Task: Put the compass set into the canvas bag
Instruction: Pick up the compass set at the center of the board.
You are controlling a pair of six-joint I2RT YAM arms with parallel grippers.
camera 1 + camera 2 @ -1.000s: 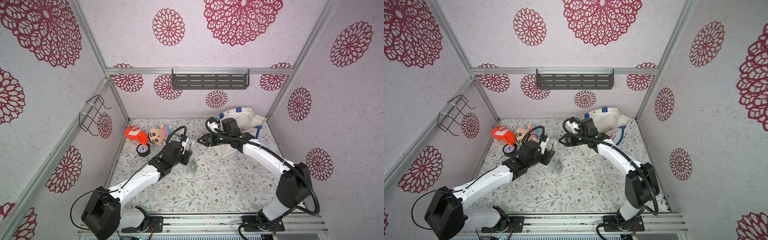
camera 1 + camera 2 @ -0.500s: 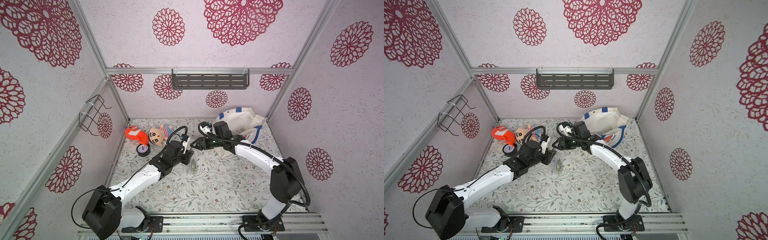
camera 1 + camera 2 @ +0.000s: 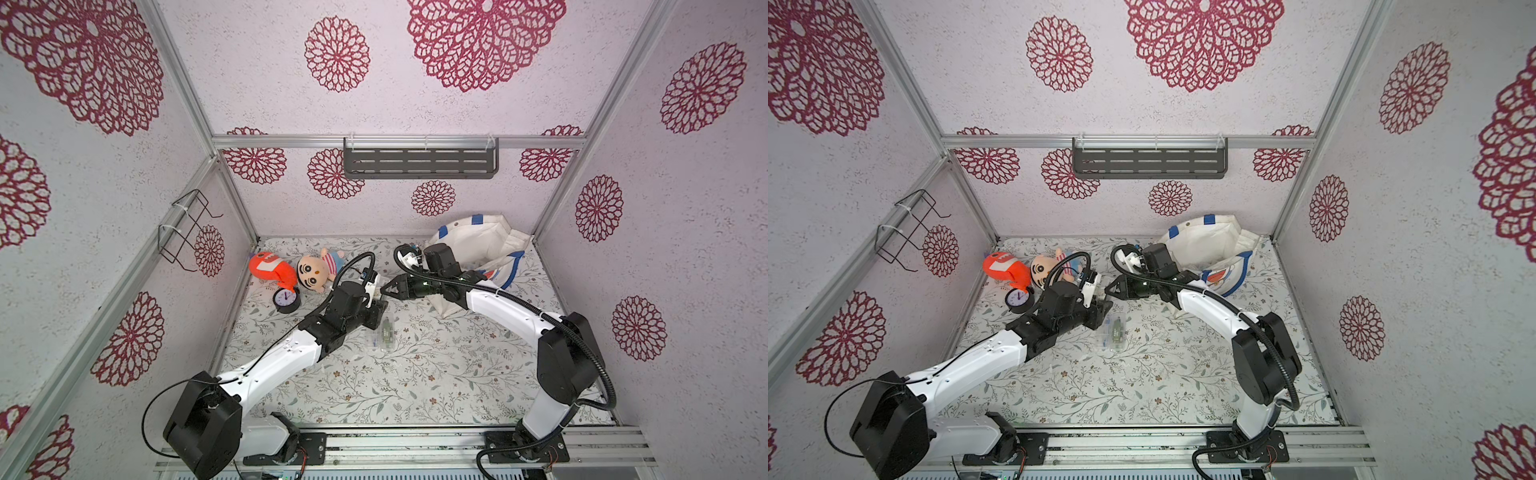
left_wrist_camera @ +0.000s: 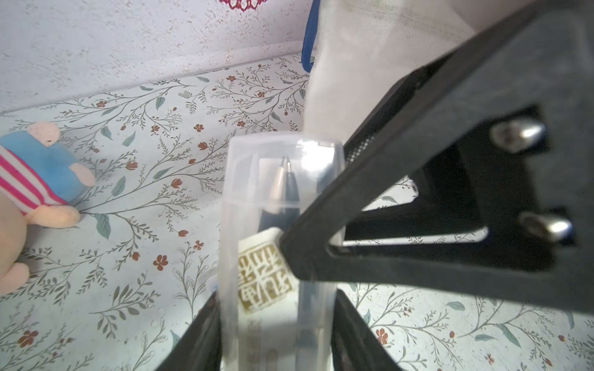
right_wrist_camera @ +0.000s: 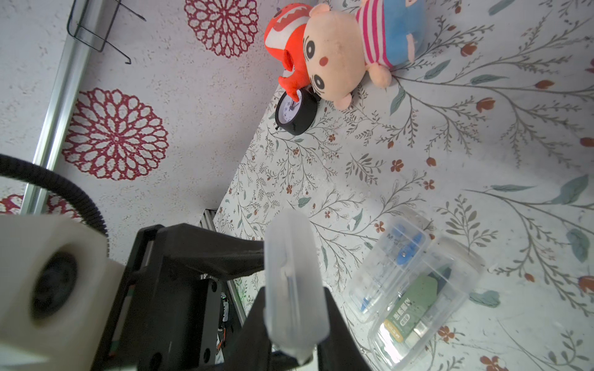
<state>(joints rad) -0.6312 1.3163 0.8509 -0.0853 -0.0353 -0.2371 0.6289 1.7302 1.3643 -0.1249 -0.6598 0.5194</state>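
I can see both my grippers closed on the compass set, so next I open my left gripper and move it away before my right gripper lowers the set into the canvas bag.
The compass set is a clear plastic case with a metal compass and a gold label inside. It hangs above the floral table mat, left of the bag, gripped at both ends. My left gripper is shut on one end, a jaw on each side. My right gripper is shut on the other end of the case, facing the left gripper. In both top views the two grippers meet tip to tip, the right gripper coming from the bag side. The canvas bag stands open at the back right, behind the right arm.
Two more clear cases lie on the mat just in front of the grippers. An orange plush, a plush doll and a small black clock sit at the back left. A shelf hangs on the back wall.
My right arm swung left, away from the bag, to the case in my left gripper, and its jaws closed on the free end. The left arm has stayed put.
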